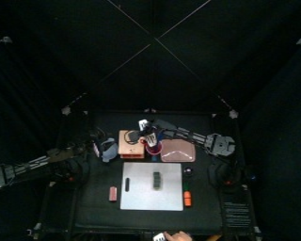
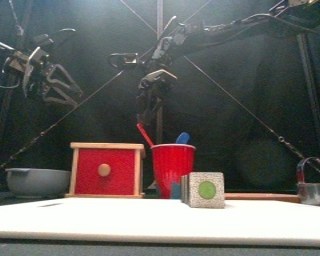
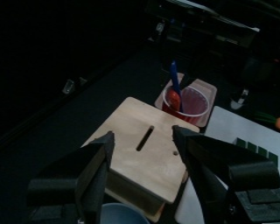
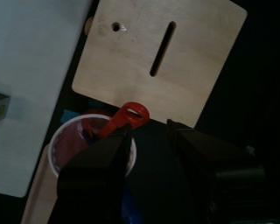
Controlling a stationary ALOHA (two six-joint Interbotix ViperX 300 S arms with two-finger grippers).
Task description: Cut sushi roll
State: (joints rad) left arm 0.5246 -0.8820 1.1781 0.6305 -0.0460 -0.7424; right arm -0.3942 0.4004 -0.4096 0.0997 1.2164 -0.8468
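I see dark seams across the sushi roll, so I expect the sushi roll to come apart into separate slices there when I push the knife down between them.
The sushi roll lies on the white board; in the front view its end faces me, with a green centre. A red cup behind it holds a red-handled tool and a blue-handled one. My right gripper hangs over the cup, jaws open on either side of the red handle's tip. It also shows high over the cup in the front view. My left gripper is open and empty high up by the grey bowl, left of the wooden box.
A red-fronted wooden box stands left of the cup and a grey bowl further left. A toy carrot and a reddish-brown block flank the board. A brown plate lies right of the cup.
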